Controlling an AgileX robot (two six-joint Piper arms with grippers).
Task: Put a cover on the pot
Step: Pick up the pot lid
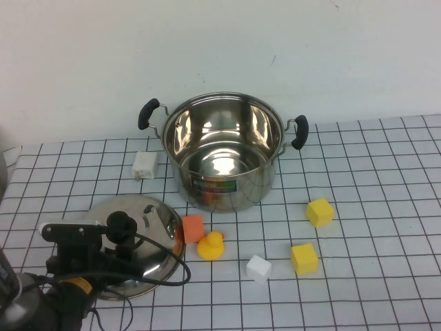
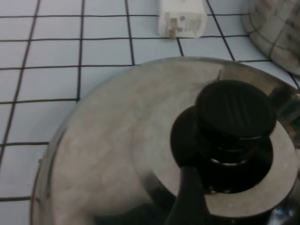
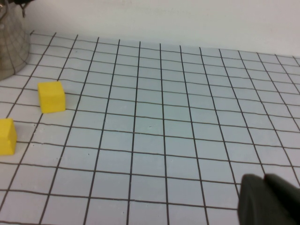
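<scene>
I expect the domed steel lid (image 1: 160,240) to settle level on the pot's rim when I lower it, since the pot's round opening (image 1: 223,136) looks about as wide.
The shiny steel pot (image 1: 224,152) stands open at the back middle of the table, with black side handles and a coloured label on its side. Its edge shows in the left wrist view (image 2: 276,33). The domed steel lid (image 1: 148,221) with a black knob (image 1: 120,222) lies flat on the table at the front left. My left gripper (image 1: 118,240) is over the lid, open, with the knob (image 2: 234,112) still ahead of its fingers (image 2: 187,197). My right gripper (image 3: 265,187) is shut and empty above bare table at the right, out of the high view.
A white plug adapter (image 1: 145,165) lies left of the pot. An orange cube (image 1: 193,228) and a yellow duck (image 1: 211,245) sit right beside the lid. A white cube (image 1: 258,267) and two yellow cubes (image 1: 304,258) (image 1: 320,212) lie in front of the pot.
</scene>
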